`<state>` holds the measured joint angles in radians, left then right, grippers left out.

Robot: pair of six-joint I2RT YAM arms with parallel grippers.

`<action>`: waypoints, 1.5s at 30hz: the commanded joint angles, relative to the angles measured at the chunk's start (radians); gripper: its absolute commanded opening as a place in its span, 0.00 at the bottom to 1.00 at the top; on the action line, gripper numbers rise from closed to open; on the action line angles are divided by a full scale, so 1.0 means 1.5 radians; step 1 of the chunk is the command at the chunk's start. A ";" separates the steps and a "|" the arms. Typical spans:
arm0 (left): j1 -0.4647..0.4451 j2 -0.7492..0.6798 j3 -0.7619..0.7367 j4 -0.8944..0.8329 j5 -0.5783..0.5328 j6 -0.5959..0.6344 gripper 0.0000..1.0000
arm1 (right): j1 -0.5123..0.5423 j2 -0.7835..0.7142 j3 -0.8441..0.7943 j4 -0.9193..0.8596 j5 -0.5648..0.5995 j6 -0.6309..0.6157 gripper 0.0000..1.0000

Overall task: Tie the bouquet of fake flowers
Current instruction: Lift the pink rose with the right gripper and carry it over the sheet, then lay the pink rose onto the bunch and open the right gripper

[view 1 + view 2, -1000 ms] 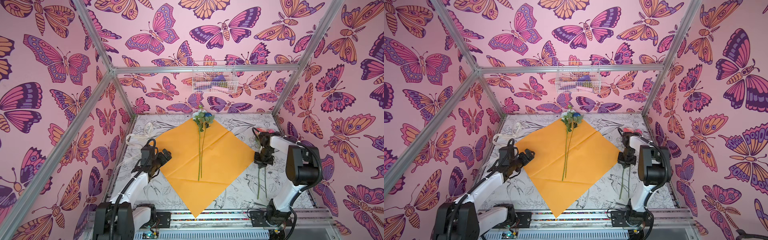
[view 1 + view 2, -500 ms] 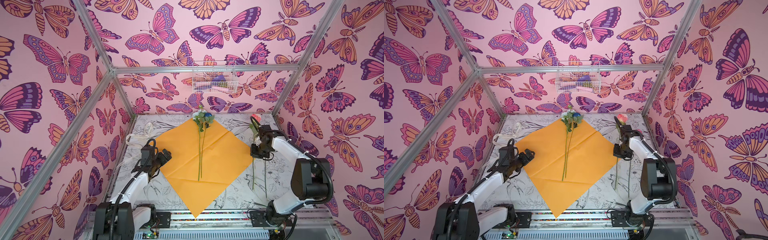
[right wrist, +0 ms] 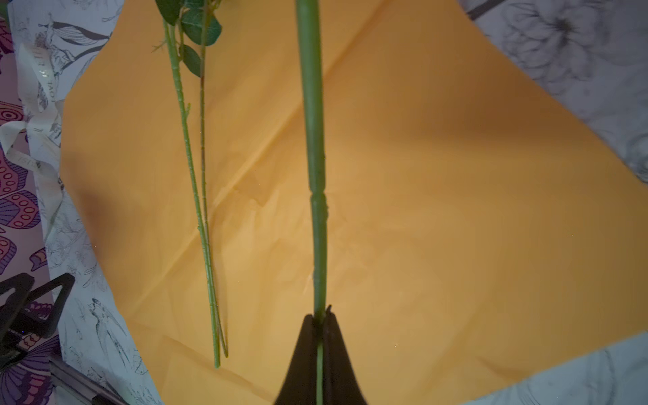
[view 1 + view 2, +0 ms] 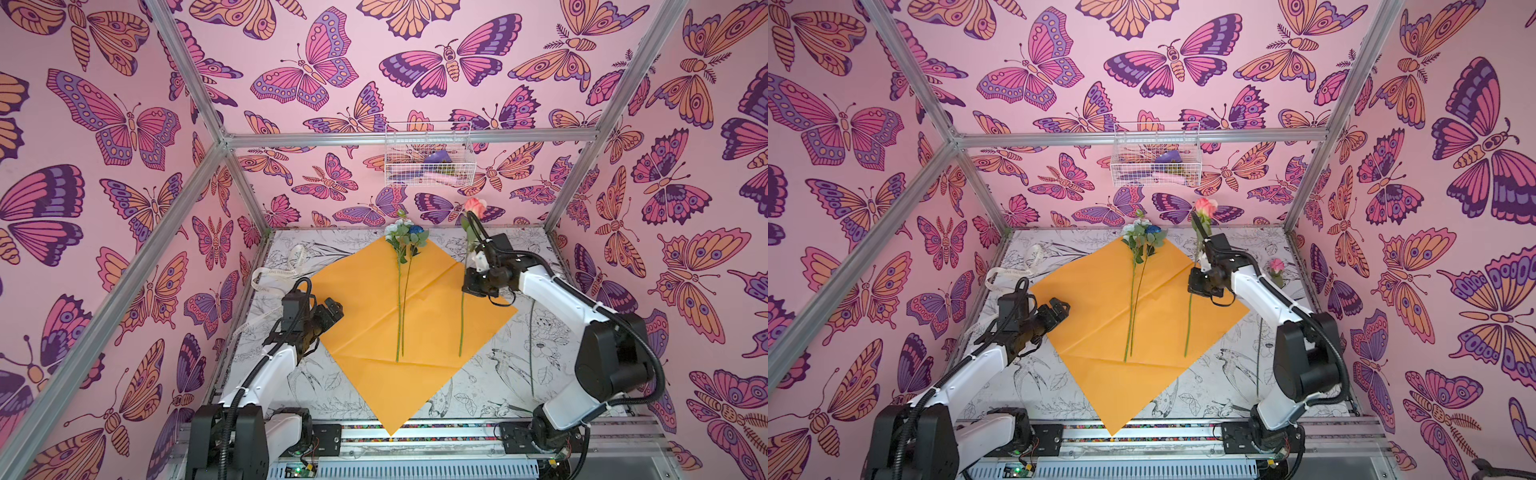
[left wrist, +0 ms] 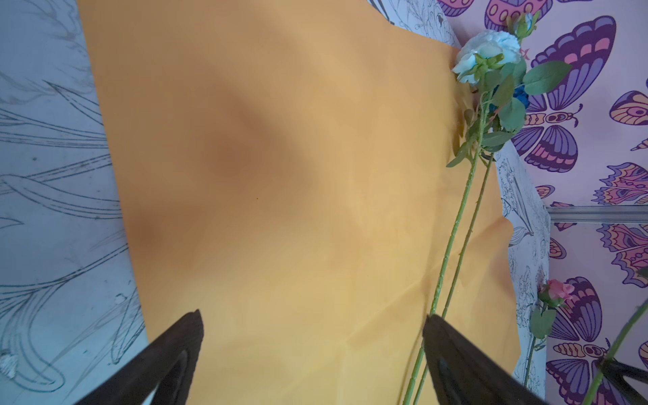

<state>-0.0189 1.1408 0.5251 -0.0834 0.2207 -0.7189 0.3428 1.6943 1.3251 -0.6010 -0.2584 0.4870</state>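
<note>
My right gripper is carrying the pink rose with the pink rose's stem [image 4: 461,329] pointing the same way as the bluish rose's stem [image 4: 405,308], so it should keep carrying it over until they lie side by side.
The bouquet of fake flowers lies unbundled. Its orange paper sheet [image 4: 432,320] is flat on the table like a diamond. A white and a bluish rose [image 4: 405,235] rest side by side down its middle, heads toward the back wall. My right gripper [image 4: 468,269] [image 3: 319,315] is shut on the stem of a pink rose [image 4: 475,205], which it holds above the sheet's right part. The stem hangs down toward the front. My left gripper [image 4: 332,309] [image 5: 314,314] stands open over the sheet's left corner, with nothing between its fingers.
A cream lettered ribbon [image 4: 276,274] lies by the left wall beyond the left arm. Another pink rose [image 4: 1276,266] lies on the table behind the right arm. A white wire basket [image 4: 428,153] hangs on the back wall.
My right gripper has lifted the pink rose from the table's right side and carried it left and back, over the sheet's right part. The left arm has not moved.
</note>
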 commanded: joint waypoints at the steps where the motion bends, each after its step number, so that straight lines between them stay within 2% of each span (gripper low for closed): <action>1: 0.004 -0.008 0.003 -0.010 0.007 0.000 1.00 | 0.042 0.066 0.064 0.035 -0.021 0.032 0.00; 6: 0.004 -0.004 0.004 -0.010 0.010 0.003 1.00 | 0.086 0.173 0.170 0.016 -0.024 0.031 0.00; 12: 0.005 0.001 0.005 -0.010 0.009 0.005 1.00 | 0.105 0.267 0.268 0.001 -0.044 0.040 0.00; 26: 0.006 0.007 0.005 -0.010 0.005 0.006 1.00 | 0.116 0.395 0.343 -0.012 -0.081 0.055 0.00; 35: 0.006 0.011 0.008 -0.009 0.005 0.005 1.00 | 0.126 0.392 0.339 -0.023 -0.077 0.046 0.22; 45: 0.005 0.003 0.008 -0.010 0.005 0.006 1.00 | 0.127 0.269 0.250 -0.030 0.006 0.037 0.38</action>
<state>-0.0177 1.1488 0.5251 -0.0834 0.2211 -0.7185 0.5270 2.1971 1.7306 -0.6174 -0.3122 0.5663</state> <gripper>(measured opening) 0.998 0.379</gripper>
